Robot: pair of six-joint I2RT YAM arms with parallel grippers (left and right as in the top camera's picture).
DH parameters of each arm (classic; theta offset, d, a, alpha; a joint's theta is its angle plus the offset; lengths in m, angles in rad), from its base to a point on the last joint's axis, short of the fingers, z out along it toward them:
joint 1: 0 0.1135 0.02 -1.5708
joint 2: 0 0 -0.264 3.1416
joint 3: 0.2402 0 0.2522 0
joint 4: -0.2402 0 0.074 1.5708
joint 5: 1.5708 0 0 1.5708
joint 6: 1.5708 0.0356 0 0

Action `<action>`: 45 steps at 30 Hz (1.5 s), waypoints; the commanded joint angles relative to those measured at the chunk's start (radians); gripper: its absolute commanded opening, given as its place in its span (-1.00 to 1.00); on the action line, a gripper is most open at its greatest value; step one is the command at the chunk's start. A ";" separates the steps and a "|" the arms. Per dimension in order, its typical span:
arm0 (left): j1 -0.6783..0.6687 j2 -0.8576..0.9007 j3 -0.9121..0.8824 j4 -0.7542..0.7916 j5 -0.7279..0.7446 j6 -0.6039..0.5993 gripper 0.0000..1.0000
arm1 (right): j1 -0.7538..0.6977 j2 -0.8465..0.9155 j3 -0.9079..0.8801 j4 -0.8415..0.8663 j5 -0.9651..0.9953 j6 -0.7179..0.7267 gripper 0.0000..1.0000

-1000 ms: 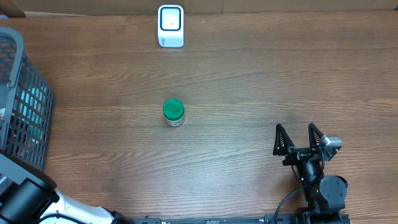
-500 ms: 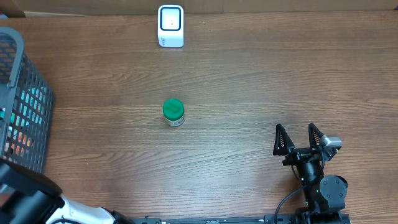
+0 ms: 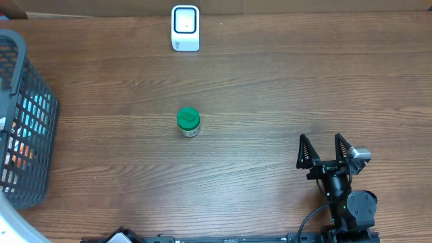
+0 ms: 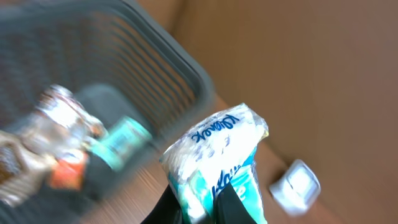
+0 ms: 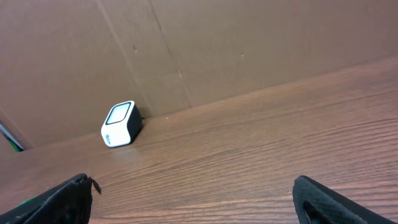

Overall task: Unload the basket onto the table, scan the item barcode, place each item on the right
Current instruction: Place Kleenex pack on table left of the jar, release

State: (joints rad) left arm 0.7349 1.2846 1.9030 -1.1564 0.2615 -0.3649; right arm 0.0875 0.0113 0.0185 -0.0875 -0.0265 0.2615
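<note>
I keep moving my left gripper to the wood beside the green-lidded jar and let go of the tissue pack there, because the pack is clear of the basket and that spot is open.
In the left wrist view my left gripper is shut on a white and teal Kleenex tissue pack, the item, which stands up between the black fingers. This view is motion-blurred. No barcode shows on the pack. The white scanner stands at the table's far edge; it is also in the left wrist view as the scanner, right of the pack, and in the right wrist view as the scanner. My right gripper rests open and empty at the near right.
A dark mesh basket holding several packaged goods stands at the table's left edge, behind the pack as the basket. A green-lidded jar stands mid-table. A brown cardboard wall backs the table.
My left arm has moved but still shows in the overhead view at the lower left corner. The jar, the scanner and the right arm have not moved.
</note>
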 commanded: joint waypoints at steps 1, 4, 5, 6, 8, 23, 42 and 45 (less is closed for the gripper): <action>-0.161 0.010 -0.019 -0.070 0.019 0.055 -0.91 | 0.006 -0.007 -0.011 0.006 -0.001 0.000 1.00; -0.291 0.021 -0.045 -0.145 0.016 0.113 -0.91 | 0.006 -0.007 -0.011 0.006 -0.001 0.000 1.00; -0.329 0.024 -0.059 -0.163 0.017 0.127 -0.91 | 0.006 -0.007 -0.011 0.006 -0.001 0.000 1.00; -0.361 0.028 -0.074 -0.176 0.017 0.139 -0.91 | 0.006 -0.007 -0.011 0.006 -0.001 0.000 0.99; -0.433 0.033 -0.121 -0.197 0.015 0.161 -0.91 | 0.006 -0.007 -0.011 0.006 -0.001 0.000 1.00; -0.726 0.036 -0.713 0.072 -0.051 0.140 -0.92 | 0.006 -0.007 -0.011 0.006 -0.001 0.000 1.00; -0.848 0.269 -0.938 0.438 -0.057 0.145 -0.76 | 0.006 -0.007 -0.011 0.006 -0.001 0.000 0.99; -0.848 0.315 -0.938 0.459 -0.033 0.115 -0.04 | 0.006 -0.007 -0.011 0.006 -0.001 0.000 1.00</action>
State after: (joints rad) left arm -0.1055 1.5566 0.9787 -0.7132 0.2058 -0.2146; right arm 0.0875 0.0109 0.0185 -0.0887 -0.0265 0.2615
